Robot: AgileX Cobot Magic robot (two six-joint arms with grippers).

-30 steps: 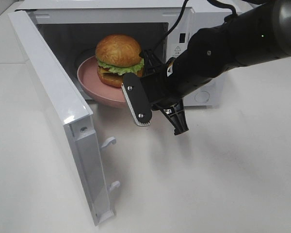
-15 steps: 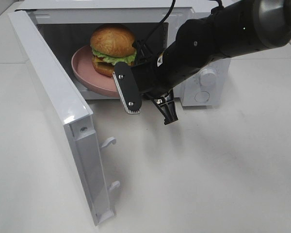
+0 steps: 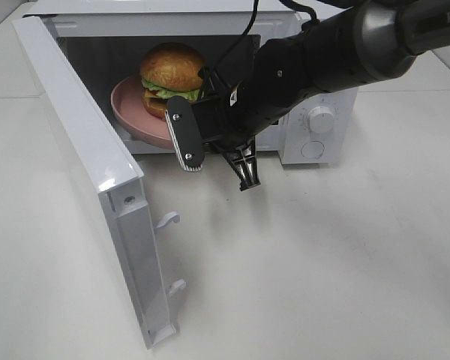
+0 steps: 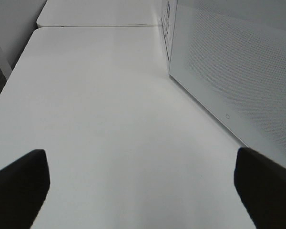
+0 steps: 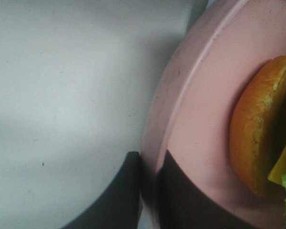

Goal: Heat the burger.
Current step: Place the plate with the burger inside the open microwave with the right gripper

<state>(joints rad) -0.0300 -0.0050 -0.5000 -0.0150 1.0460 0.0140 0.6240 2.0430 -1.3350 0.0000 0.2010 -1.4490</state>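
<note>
My right gripper is pushing the pink plate, which is level in the open microwave (image 3: 97, 64) with the plate's front rim (image 3: 159, 140) over the microwave's sill. It should keep pushing until the plate's rim is inside.
The burger (image 3: 171, 71), with a golden-brown bun, green lettuce and yellow cheese, stands on a round pink plate (image 3: 129, 112) that lies partly inside the open microwave (image 3: 315, 120). My right gripper (image 3: 184, 150) reaches in from the right and is shut on the plate's front rim. The right wrist view shows the two dark fingers of my right gripper (image 5: 150, 176) pinching the plate's rim (image 5: 200, 95), with the burger (image 5: 257, 138) close beside them. My left gripper (image 4: 140, 183) is open over bare table, outside the microwave door; it is out of the exterior view.
The white microwave door (image 3: 82, 150) swings wide open toward the front left, its latch hooks (image 3: 167, 220) sticking out. Its mesh outer face (image 4: 229, 71) stands near the left gripper. The white tabletop (image 3: 322, 262) spreads in front.
My right gripper has carried the plate and burger back and to the left, deeper into the microwave cavity. The left gripper's state is unchanged.
</note>
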